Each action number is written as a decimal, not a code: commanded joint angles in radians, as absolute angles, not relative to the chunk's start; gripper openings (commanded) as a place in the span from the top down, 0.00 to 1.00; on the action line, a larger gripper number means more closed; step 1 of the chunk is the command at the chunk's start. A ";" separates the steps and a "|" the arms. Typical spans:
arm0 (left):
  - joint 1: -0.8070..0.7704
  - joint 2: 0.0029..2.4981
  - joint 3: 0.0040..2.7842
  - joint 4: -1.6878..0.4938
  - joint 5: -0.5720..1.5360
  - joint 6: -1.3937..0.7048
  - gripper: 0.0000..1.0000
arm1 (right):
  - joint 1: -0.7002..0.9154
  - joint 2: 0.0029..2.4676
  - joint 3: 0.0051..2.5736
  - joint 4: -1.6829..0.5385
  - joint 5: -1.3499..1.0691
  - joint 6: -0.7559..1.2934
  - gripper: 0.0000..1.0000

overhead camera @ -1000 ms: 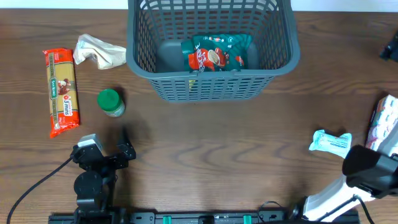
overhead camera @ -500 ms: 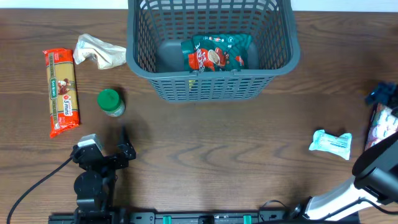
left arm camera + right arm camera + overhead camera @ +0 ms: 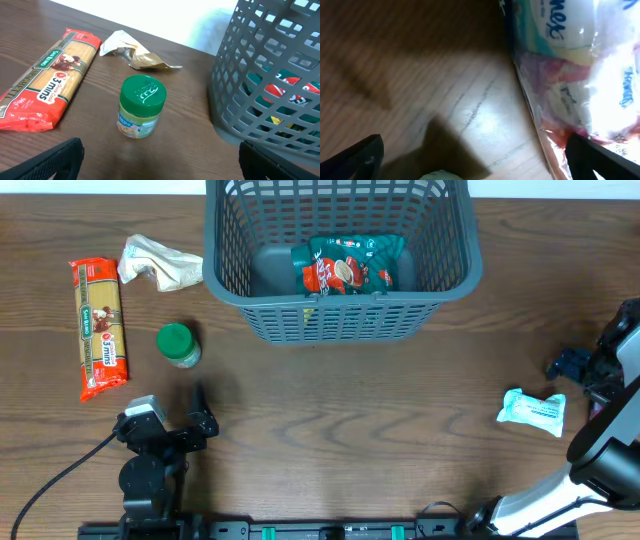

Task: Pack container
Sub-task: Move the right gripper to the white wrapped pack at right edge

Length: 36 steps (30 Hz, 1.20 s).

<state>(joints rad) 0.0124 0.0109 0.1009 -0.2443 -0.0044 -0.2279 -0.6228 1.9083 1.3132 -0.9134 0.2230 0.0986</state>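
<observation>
The tissue pack's edge is under one finger of my right gripper. I should move over the pack's middle and have a finger on each side of the pack before I close.
The grey-blue slotted container stands at the back centre and holds a green and red snack bag; its wall also shows in the left wrist view. My left gripper is open and empty, just in front of a green-lidded jar. My right gripper is open and empty, low over the table beside a clear-wrapped pack of tissues. A small teal tissue packet lies just in front of it.
A red pasta pack and a crumpled beige packet lie at the left. In the overhead view the right arm covers the large tissue pack at the right table edge.
My right gripper has swung from the far right edge forward and to the left, down near the tissue packs. The left arm and the groceries have not moved.
</observation>
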 commanded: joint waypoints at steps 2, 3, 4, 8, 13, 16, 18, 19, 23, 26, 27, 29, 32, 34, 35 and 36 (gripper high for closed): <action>0.017 0.005 0.077 -0.252 -0.012 -0.211 0.02 | -0.621 1.902 1.307 -0.917 0.255 0.111 0.01; 0.017 0.005 0.077 -0.252 -0.012 -0.211 0.01 | -0.616 1.902 1.307 -0.917 0.248 0.110 0.01; 0.017 0.005 0.077 -0.252 -0.012 -0.211 0.01 | -0.611 1.902 1.307 -0.916 0.241 0.107 0.01; 0.017 0.005 0.077 -0.252 -0.012 -0.211 0.01 | -0.568 1.902 1.313 -0.915 0.228 0.074 0.01; 0.017 0.005 0.077 -0.252 -0.012 -0.211 0.02 | -0.495 1.902 1.351 -0.932 0.290 0.046 0.01; 0.017 0.005 0.077 -0.252 -0.012 -0.211 0.01 | -0.452 1.902 1.384 -0.959 0.350 0.046 0.01; 0.017 0.005 0.077 -0.252 -0.012 -0.211 0.01 | -0.422 1.902 1.404 -0.973 0.418 0.047 0.01; 0.017 0.005 0.077 -0.252 -0.012 -0.211 0.01 | -0.408 1.902 1.412 -0.978 0.467 0.053 0.01; 0.017 0.005 0.077 -0.252 -0.012 -0.211 0.01 | -0.380 1.902 1.425 -1.002 0.671 0.155 0.01; 0.017 0.005 0.077 -0.252 -0.012 -0.211 0.01 | -0.384 1.902 1.425 -1.029 0.802 0.255 0.01; 0.017 0.005 0.077 -0.252 -0.012 -0.211 0.01 | -0.387 1.902 1.425 -1.033 0.820 0.271 0.01; 0.017 0.005 0.077 -0.252 -0.012 -0.211 0.01 | -0.398 1.902 1.425 -1.034 0.835 0.290 0.01; 0.017 0.005 0.077 -0.252 -0.012 -0.211 0.01 | -0.424 1.902 1.425 -1.033 0.835 0.303 0.01; 0.017 0.005 0.077 -0.252 -0.012 -0.211 0.01 | -0.449 1.902 1.425 -1.033 0.833 0.323 0.01; 0.017 0.005 0.077 -0.252 -0.012 -0.211 0.01 | -0.466 1.902 1.425 -1.032 0.822 0.323 0.01; 0.017 0.005 0.077 -0.252 -0.012 -0.211 0.01 | -0.481 1.902 1.425 -1.030 0.806 0.323 0.01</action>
<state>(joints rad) 0.0124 0.0109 0.1009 -0.2443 -0.0044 -0.2279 -0.4393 1.9083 1.4086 -1.0306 0.7727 0.2710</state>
